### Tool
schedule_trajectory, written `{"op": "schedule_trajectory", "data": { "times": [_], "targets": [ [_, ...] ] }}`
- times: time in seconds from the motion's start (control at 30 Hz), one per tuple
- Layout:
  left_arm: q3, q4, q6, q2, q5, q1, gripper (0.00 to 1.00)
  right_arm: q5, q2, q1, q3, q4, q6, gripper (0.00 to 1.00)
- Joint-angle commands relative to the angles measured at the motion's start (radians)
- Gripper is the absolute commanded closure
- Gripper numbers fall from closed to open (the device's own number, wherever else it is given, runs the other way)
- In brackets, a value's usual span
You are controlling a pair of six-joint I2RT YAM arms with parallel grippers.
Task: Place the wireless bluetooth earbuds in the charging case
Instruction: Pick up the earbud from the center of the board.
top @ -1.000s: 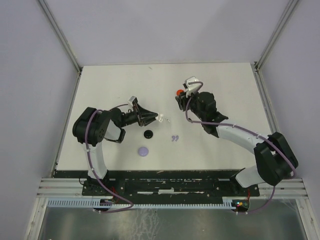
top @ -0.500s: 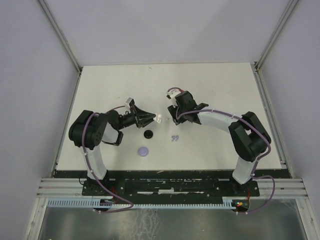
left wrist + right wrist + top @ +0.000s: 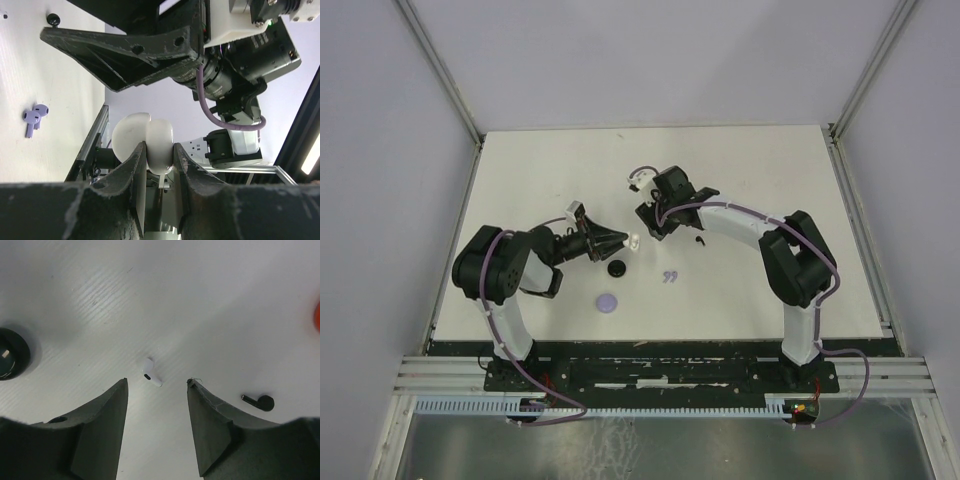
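The white earbud point(image 3: 152, 373) lies lengthwise in front of the open fingers, clear of its neighbours. My right gripper keeps going down until the fingers are on both sides of its head point(image 3: 148, 364).
My left gripper point(image 3: 629, 241) is shut on the white charging case point(image 3: 132, 136), which it holds off the table with the lid hinged open. My right gripper point(image 3: 157, 382) stands open just above the table, pointing down. A white earbud point(image 3: 151, 372) lies on the table just beyond its fingertips, touching neither finger. A black earbud point(image 3: 260, 401) lies outside the right finger. The lavender pair of earbuds point(image 3: 669, 277) rests nearer the front and also shows as a lavender pair point(image 3: 34, 116) in the left wrist view. In the top view my right gripper point(image 3: 646, 224) hangs close to the case.
A black round disc point(image 3: 617, 268) lies just in front of the left gripper and shows as a black disc point(image 3: 10, 360) at the left edge of the right wrist view. A lavender disc point(image 3: 608, 301) sits nearer the front. Something red point(image 3: 317, 315) peeks in at the right edge.
My right arm swung left from the back right to the table's middle, over the white earbud, and its jaws widened. The left gripper drew slightly left, still holding the case.
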Motion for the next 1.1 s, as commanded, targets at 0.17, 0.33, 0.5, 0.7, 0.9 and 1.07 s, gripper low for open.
{"op": "schedule_trajectory", "data": {
  "times": [0.17,0.33,0.5,0.7,0.9,1.07],
  "targets": [
    [-0.022,0.204,0.034,-0.063,-0.004,0.006,0.97,-0.072,0.093,0.005,0.182,-0.181,-0.212,0.41],
    [-0.021,0.204,0.034,-0.059,-0.002,0.006,0.97,-0.109,0.118,0.005,0.210,-0.226,-0.254,0.41],
    [-0.019,0.204,0.034,-0.060,0.001,0.005,0.97,-0.137,0.150,0.005,0.237,-0.247,-0.277,0.42],
    [-0.019,0.204,0.034,-0.068,0.001,0.005,0.97,-0.151,0.179,0.006,0.261,-0.247,-0.288,0.42],
    [-0.018,0.205,0.034,-0.068,0.002,0.006,0.97,-0.152,0.210,0.005,0.284,-0.253,-0.297,0.44],
    [-0.018,0.205,0.034,-0.065,0.003,0.006,0.97,-0.143,0.227,0.007,0.288,-0.255,-0.304,0.45]
  ]
}}
